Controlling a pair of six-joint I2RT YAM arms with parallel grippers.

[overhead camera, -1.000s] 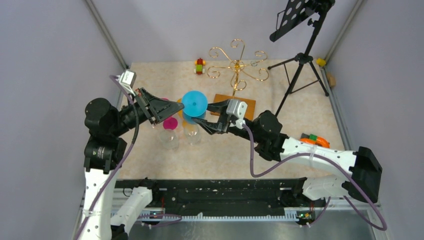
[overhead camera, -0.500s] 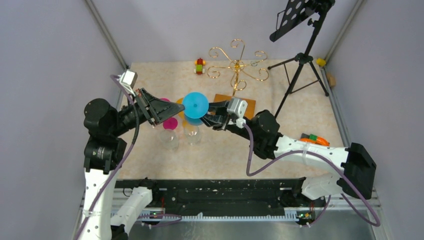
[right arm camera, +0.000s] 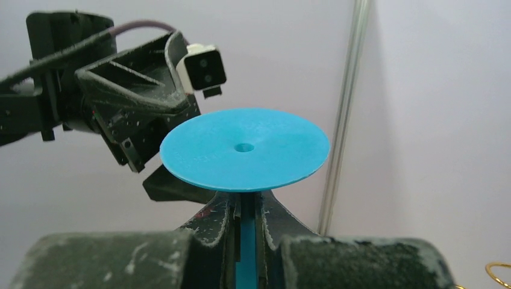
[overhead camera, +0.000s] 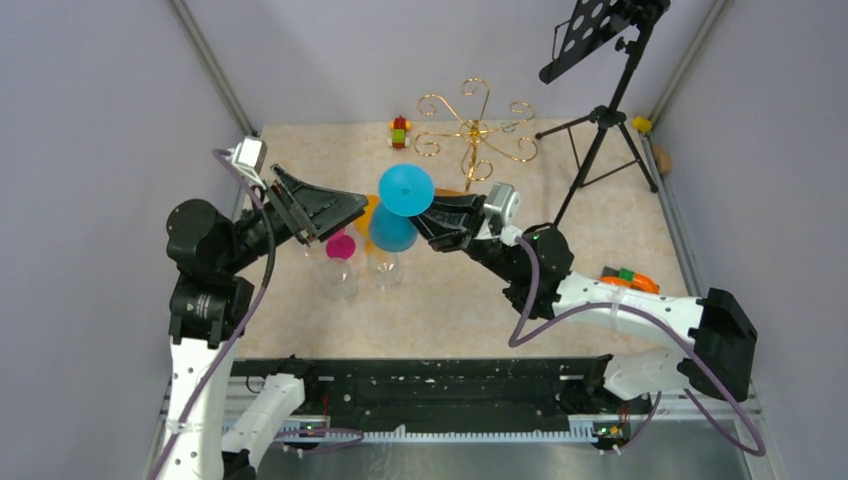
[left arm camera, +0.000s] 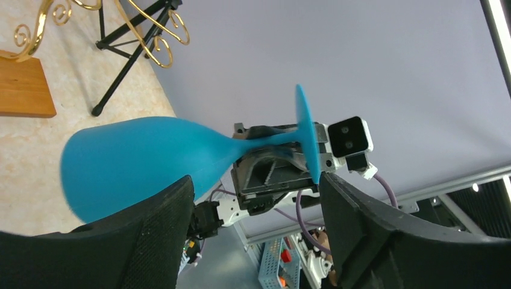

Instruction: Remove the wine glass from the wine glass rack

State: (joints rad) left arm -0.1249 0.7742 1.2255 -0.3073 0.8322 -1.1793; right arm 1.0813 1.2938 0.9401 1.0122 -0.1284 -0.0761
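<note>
My right gripper is pointing the blue wine glass's foot (overhead camera: 406, 189) up, so my left gripper should grab the wine glass by its rim (left arm camera: 67, 180) and put it down upright.
A blue wine glass (overhead camera: 406, 190) hangs in mid-air over the table, tilted, foot up and bowl (left arm camera: 138, 156) down. My right gripper (overhead camera: 428, 216) is shut on its stem just under the foot (right arm camera: 244, 150); the fingers (right arm camera: 211, 226) press both sides of the stem. My left gripper (overhead camera: 345, 208) stands open just left of the glass, its fingers either side of it in the left wrist view without touching. The gold wine glass rack (overhead camera: 470, 130) stands at the back with nothing on its arms, its wooden base (left arm camera: 24, 87) beside the glass.
Below the grippers stand a pink glass, two clear glasses (overhead camera: 385, 268) and an orange one (overhead camera: 370, 210). A black tripod stand (overhead camera: 600, 120) rises back right. A toy car (overhead camera: 399, 131) lies at the back, an orange toy (overhead camera: 625, 278) at right.
My right gripper closed on the blue glass's stem and carried it up and to the right. My left gripper opened and let the glass go.
</note>
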